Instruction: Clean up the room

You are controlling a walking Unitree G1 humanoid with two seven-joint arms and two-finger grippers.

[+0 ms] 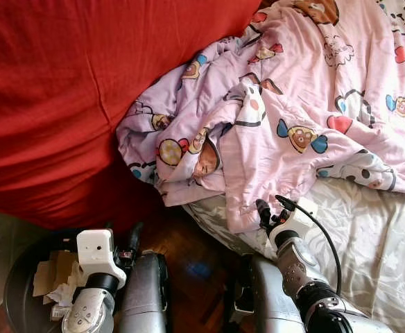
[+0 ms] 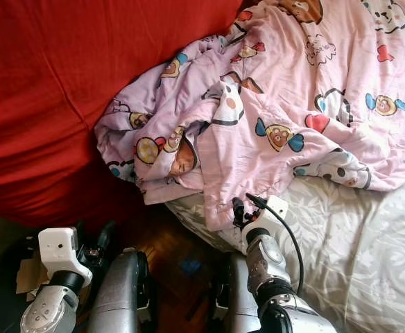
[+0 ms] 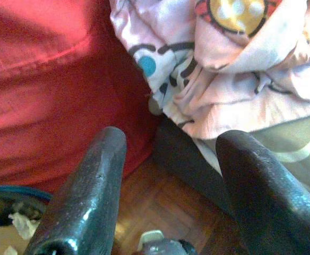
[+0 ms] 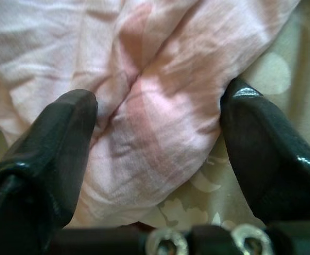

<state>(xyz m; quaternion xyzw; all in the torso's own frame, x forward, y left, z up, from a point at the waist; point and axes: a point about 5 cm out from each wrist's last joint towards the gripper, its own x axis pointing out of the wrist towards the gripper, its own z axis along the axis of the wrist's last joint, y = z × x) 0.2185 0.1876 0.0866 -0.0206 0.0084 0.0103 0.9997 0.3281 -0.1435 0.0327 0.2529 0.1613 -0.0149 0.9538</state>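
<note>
I expect the pink quilt [image 1: 254,184] to spread out over the bed's near edge when I pull the quilt's hem, because deep folds [image 1: 263,84] cut off the cartoon prints.
A pink quilt [image 1: 293,104] printed with cartoon animals lies crumpled on the bed, and its lower edge hangs over the bed's near corner. My right gripper [image 4: 157,106] is at that hanging edge, open, with one black finger on each side of a pink fold [image 4: 155,138]. In the left eye view the right gripper [image 1: 263,215] touches the quilt's lowest flap. My left gripper [image 3: 171,143] is open and holds nothing. It is well above the wooden floor, facing the gap between the red cloth and the bed.
A large red cloth [image 1: 64,90] covers the left side. The bed has a pale leaf-patterned sheet [image 1: 376,229]. A black bin [image 1: 12,277] with crumpled paper and cardboard stands at the lower left by my left arm. Dark wooden floor [image 1: 188,263] lies between my arms.
</note>
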